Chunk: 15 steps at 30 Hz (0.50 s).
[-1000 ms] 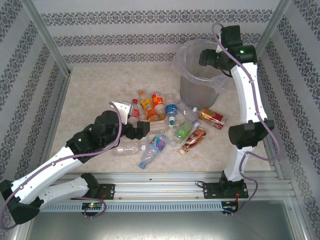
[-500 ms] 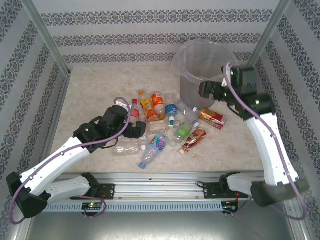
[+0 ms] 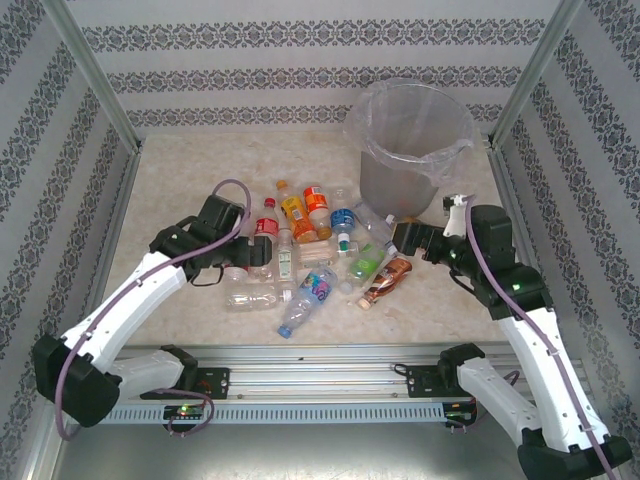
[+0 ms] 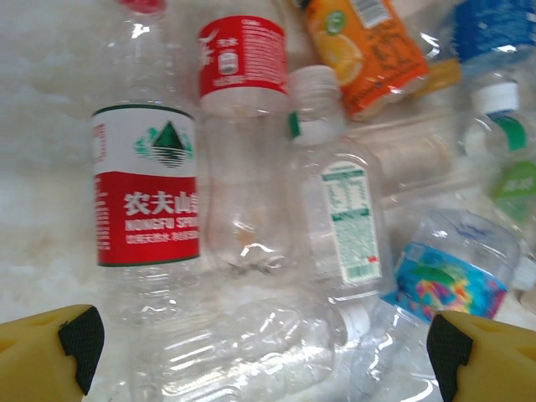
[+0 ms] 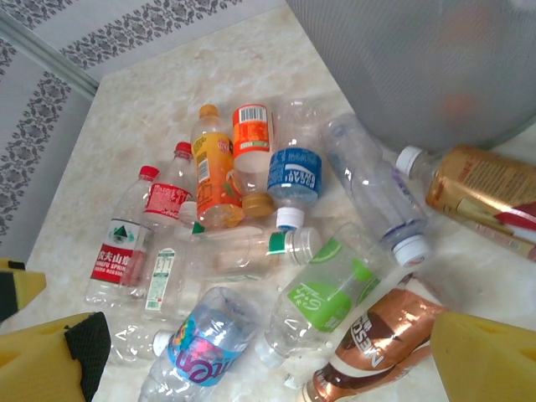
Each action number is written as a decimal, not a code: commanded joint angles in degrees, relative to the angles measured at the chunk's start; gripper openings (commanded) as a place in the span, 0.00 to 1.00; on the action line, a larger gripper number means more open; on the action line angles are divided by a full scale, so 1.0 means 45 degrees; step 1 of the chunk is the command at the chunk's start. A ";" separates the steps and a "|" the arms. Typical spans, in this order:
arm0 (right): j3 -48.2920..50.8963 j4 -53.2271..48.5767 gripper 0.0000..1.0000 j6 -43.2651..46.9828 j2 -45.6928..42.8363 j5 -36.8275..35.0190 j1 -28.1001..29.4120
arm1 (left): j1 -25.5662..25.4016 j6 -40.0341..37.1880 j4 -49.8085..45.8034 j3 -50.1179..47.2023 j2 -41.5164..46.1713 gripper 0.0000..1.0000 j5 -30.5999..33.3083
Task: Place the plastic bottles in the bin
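Note:
The red-and-white bottle (image 5: 126, 228) is far across the pile from the bin, so my left gripper needs to take hold of its label (image 4: 148, 186) and hand the bottle to my right gripper.
Several plastic bottles lie in a loose pile mid-table. Among them are a red-labelled one (image 4: 146, 218), an orange one (image 3: 294, 215), a green-labelled one (image 5: 335, 297), a blue-labelled one (image 3: 315, 288) and a brown one (image 5: 394, 335). My left gripper (image 3: 262, 262) hovers open over the pile's left side, its yellow fingers (image 4: 50, 356) spread wide above a clear unlabelled bottle (image 4: 251, 343). My right gripper (image 3: 402, 240) is open and empty at the pile's right edge, just in front of the grey bin (image 3: 400, 170). The bin's wall (image 5: 419, 67) looms at the top of the right wrist view.
A tan and red bottle (image 5: 486, 188) lies against the bin's base, close to my right gripper. Patterned walls and metal posts enclose the table on three sides. Bare marble surface (image 3: 180, 180) stretches left of the pile.
My right arm has swung away from the bin towards the front and now hangs well above the table beside the pile. My left gripper has drawn back slightly leftwards and now hangs over the pile's left side.

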State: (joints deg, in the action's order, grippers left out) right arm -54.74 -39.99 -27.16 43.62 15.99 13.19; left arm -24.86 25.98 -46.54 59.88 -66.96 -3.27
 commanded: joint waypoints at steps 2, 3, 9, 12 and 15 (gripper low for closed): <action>0.0925 0.1010 0.98 -0.0929 -0.0522 0.1100 -0.0200 | 0.0940 -0.0330 -0.0814 0.0478 -0.0679 1.00 -0.0705; 0.1080 0.1025 0.98 -0.0933 -0.0630 0.1191 -0.0215 | 0.1176 -0.0423 -0.0878 0.0511 -0.0968 1.00 -0.0750; 0.1633 0.1068 0.98 -0.0893 -0.0962 0.1652 -0.0146 | 0.2352 -0.1233 -0.1031 0.0726 -0.2088 0.98 -0.0898; 0.1769 0.1255 0.98 -0.1023 -0.1040 0.1886 -0.0119 | 0.2851 -0.1799 -0.1016 0.0892 -0.2885 0.94 -0.1280; 0.1925 0.1432 0.98 -0.1219 -0.1203 0.2052 -0.0024 | 0.3095 -0.2285 -0.1011 0.1078 -0.3681 0.90 -0.1726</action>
State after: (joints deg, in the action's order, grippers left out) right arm -47.16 -35.73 -31.22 39.11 23.09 12.62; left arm -11.97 19.81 -48.90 62.81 -81.19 -8.49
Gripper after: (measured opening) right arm 0.982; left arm 0.910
